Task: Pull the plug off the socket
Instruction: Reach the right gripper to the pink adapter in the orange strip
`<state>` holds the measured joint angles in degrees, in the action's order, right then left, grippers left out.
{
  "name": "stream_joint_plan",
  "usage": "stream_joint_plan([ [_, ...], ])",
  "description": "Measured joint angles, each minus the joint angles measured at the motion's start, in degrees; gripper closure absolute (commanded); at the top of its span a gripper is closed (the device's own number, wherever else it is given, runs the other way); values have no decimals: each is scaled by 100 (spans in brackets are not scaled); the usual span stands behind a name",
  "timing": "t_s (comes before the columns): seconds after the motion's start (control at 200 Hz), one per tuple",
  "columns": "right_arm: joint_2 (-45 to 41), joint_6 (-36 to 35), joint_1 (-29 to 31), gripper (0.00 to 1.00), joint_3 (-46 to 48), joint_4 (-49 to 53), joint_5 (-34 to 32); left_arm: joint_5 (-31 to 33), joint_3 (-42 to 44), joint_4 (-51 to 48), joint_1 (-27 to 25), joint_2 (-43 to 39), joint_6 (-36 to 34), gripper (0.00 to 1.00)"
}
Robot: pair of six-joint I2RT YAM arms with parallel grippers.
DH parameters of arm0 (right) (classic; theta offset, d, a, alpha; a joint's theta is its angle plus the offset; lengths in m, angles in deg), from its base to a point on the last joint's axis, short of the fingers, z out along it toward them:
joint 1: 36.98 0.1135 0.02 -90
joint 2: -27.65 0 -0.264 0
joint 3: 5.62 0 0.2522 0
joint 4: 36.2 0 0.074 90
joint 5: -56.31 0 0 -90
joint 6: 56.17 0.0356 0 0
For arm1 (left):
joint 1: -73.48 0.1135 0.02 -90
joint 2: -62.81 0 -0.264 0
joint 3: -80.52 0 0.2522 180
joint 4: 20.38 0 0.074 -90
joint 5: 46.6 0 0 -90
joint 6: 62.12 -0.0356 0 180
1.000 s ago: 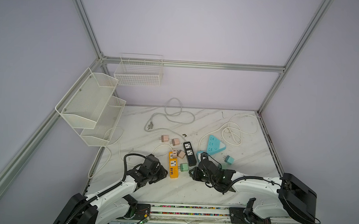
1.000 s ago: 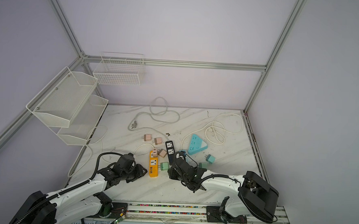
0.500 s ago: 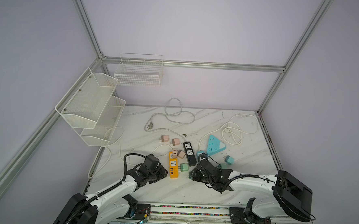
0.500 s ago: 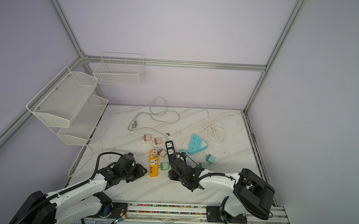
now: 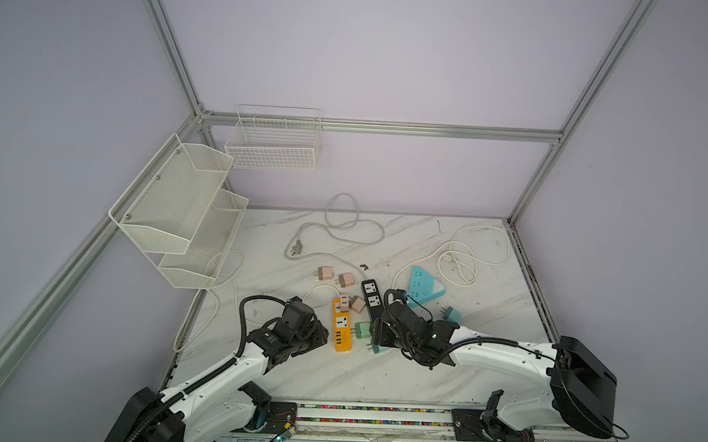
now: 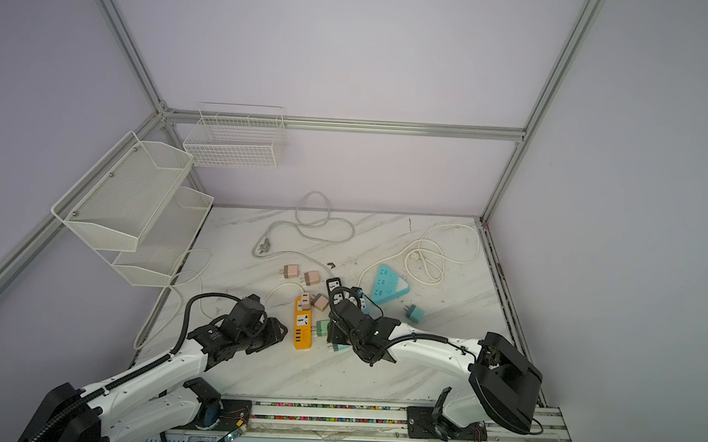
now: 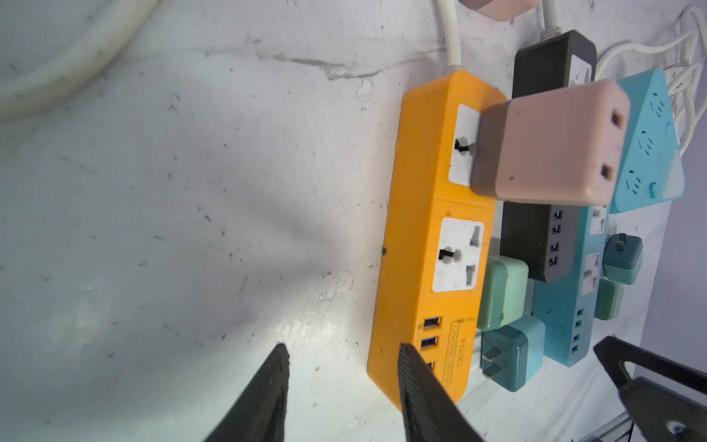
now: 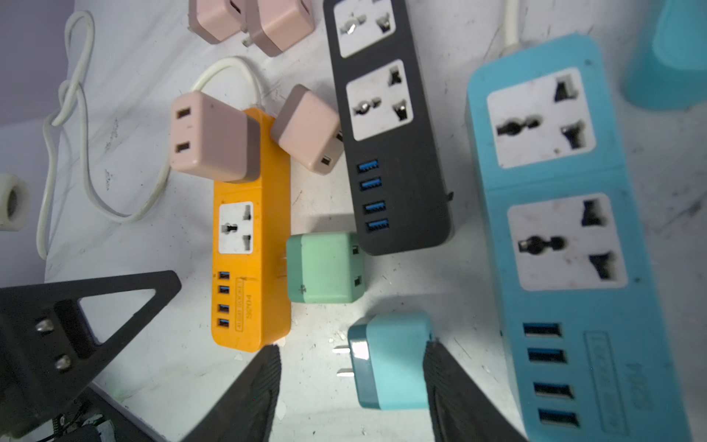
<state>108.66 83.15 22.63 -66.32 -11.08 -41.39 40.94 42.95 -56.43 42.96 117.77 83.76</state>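
Note:
My right gripper is moving toward the pink plug (image 5: 344, 303), which stands tall in the orange strip's far socket (image 7: 463, 144), higher than its neighbours. It should move next until the fingers are on both sides of the plug.
An orange power strip (image 5: 342, 325) (image 8: 248, 298) lies near the table's front. A pink plug (image 7: 551, 141) (image 8: 208, 136) is seated in its far socket. My left gripper (image 7: 343, 348) (image 5: 319, 337) is open at the strip's USB end, with its fingers raised clear of the strip's corner and bare table between them. My right gripper (image 8: 352, 346) (image 6: 333, 338) is open over a teal plug (image 8: 394, 359) that lies loose on the table with its prongs bare. A green plug (image 8: 325, 268) rests against the strip's side.
A black strip (image 8: 390, 153) and a blue strip (image 8: 566, 229) lie right of the orange one. Loose pink plugs (image 5: 335, 276), a triangular blue socket (image 5: 423, 286) and white cables (image 5: 460, 256) lie farther back. White wire baskets (image 5: 178, 204) hang on the left wall.
My right gripper has opened, and the teal plug now lies free between its fingers. My left gripper has opened a little. Both arms have barely shifted.

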Motion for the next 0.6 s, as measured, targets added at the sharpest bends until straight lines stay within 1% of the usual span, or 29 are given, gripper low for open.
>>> stream_joint_plan([
  [0.13, 103, -199, 0, 35, -492, 153, -59, 35, 0, 79, 22, -39, -92, 52],
  [0.265, 505, -365, 0, 35, -1093, 297, -214, -42, 0, 295, 179, 87, -195, 52],
  [0.4, 1088, -514, 20, 35, -1740, 501, -404, -323, 0, 654, 396, 345, -254, 54],
  [0.6, 1888, -730, 68, 37, -2570, 688, -573, -796, 0, 1296, 560, 688, -260, 54],
])
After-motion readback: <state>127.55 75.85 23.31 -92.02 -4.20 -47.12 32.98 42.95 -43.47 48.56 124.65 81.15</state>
